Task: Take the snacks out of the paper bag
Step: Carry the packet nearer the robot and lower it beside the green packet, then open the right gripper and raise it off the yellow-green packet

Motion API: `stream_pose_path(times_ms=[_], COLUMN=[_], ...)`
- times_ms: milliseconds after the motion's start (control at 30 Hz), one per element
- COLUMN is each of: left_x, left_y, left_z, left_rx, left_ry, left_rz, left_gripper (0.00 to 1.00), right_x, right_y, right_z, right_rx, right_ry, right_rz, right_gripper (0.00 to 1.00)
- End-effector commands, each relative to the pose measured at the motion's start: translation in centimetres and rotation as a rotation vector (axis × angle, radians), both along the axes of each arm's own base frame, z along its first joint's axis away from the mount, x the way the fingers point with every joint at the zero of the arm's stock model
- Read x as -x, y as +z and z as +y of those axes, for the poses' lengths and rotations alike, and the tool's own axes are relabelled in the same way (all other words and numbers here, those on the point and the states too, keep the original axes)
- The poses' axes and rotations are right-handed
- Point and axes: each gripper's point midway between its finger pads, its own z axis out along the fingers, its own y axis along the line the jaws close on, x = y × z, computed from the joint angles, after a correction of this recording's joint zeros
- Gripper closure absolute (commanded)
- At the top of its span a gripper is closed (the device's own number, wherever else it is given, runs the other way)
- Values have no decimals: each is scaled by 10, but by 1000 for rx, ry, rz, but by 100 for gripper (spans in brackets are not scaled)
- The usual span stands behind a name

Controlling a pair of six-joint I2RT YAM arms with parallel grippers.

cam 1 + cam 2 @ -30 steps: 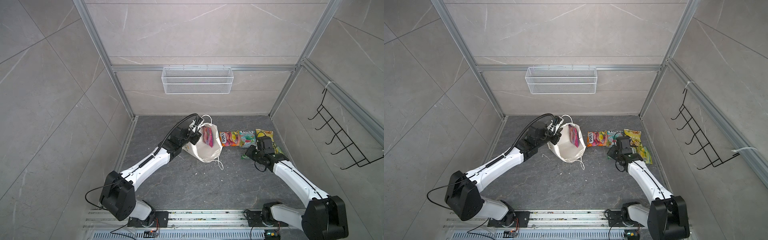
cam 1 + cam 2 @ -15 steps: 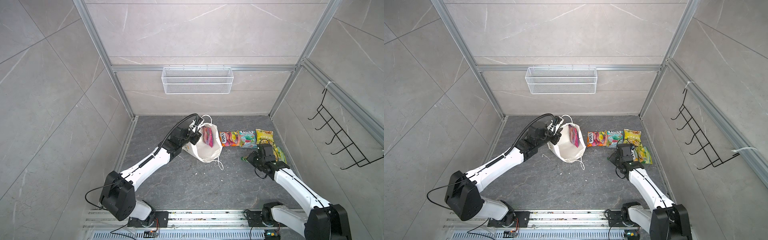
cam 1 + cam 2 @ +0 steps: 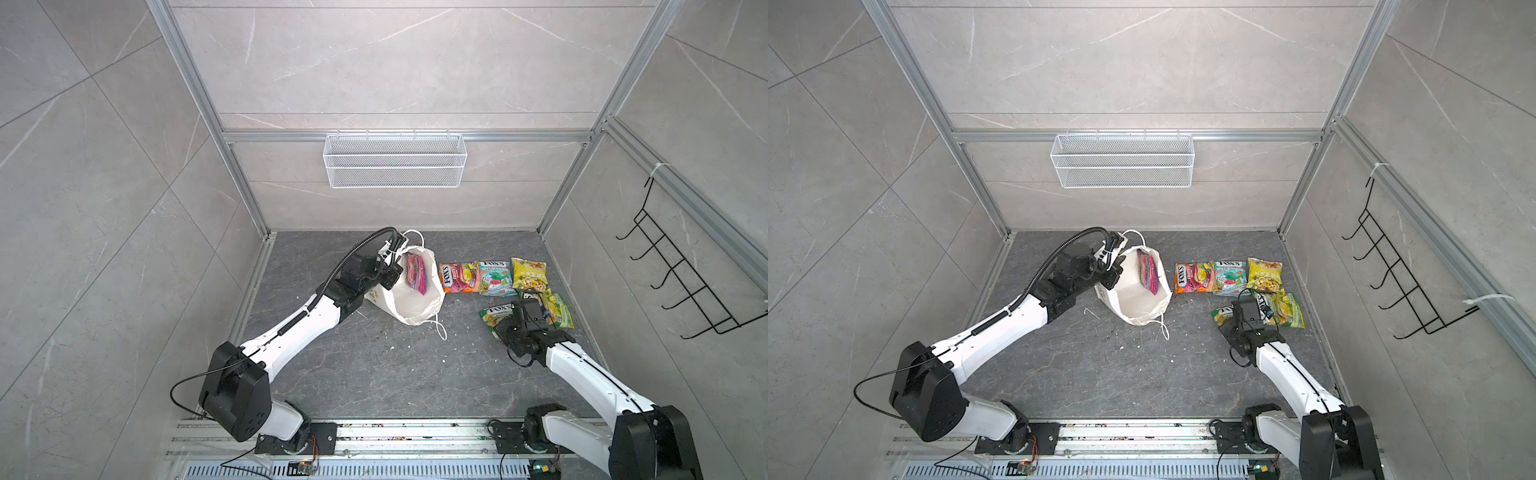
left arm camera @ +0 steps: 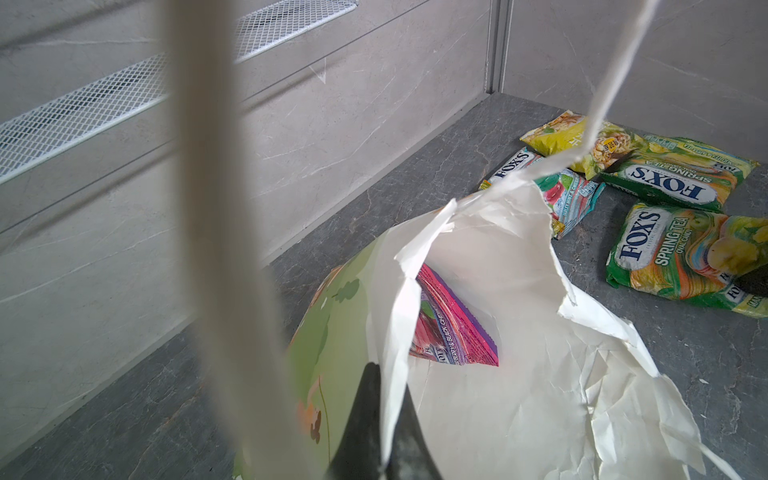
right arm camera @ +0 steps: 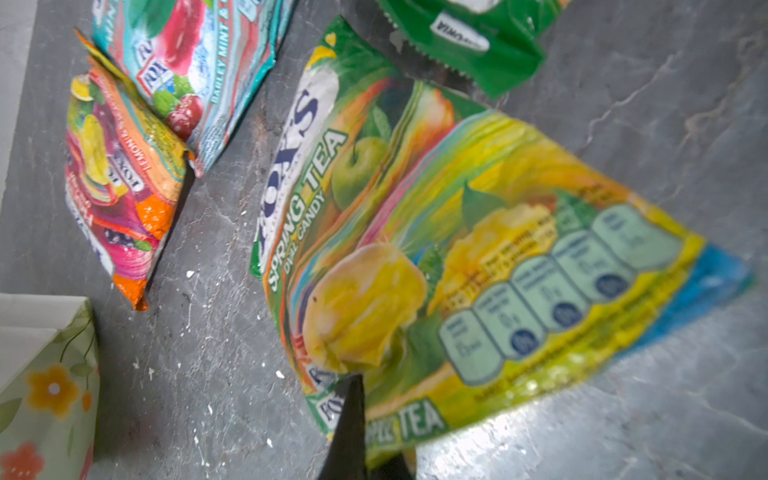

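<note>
I should have my right gripper keep lowering its yellow-green packet, which is over free floor in front of the teal packet, and let go once the packet rests there.
The white paper bag lies open on the dark floor, and my left gripper is shut on its rim. A purple snack packet sits inside. Right of the bag lie an orange-red packet, a teal one, a yellow one and a yellow-green one. My right gripper is shut on the edge of another yellow-green FOX'S packet, in front of that row.
A white wire basket hangs on the back wall and a black hook rack on the right wall. A bag cord handle crosses the left wrist view. White crumbs dot the floor.
My right gripper has drawn back from the row of packets toward the front, bringing the yellow-green packet with it. The left arm and the bag have not moved.
</note>
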Motion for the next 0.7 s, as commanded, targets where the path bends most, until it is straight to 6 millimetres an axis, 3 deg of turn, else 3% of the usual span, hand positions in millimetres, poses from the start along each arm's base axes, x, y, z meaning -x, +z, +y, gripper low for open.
stream_pose_path(times_ms=[0,367,667], left_x=[3,5,5], left_y=[26,26,27], left_z=[1,5,2], left_rx=[47,39,49], left_ry=[-3,3,-7], left_rz=[-65,-72,-70], left_gripper=[100,100,100], right_x=[-7,-20,-23], right_y=[-6,-10,-26], right_z=[-1,-5,-2], right_rx=[-37,-50,-84], right_ry=[-64,-140,-162], right_rz=[-25,-42,-30], right_gripper=[98,98,94])
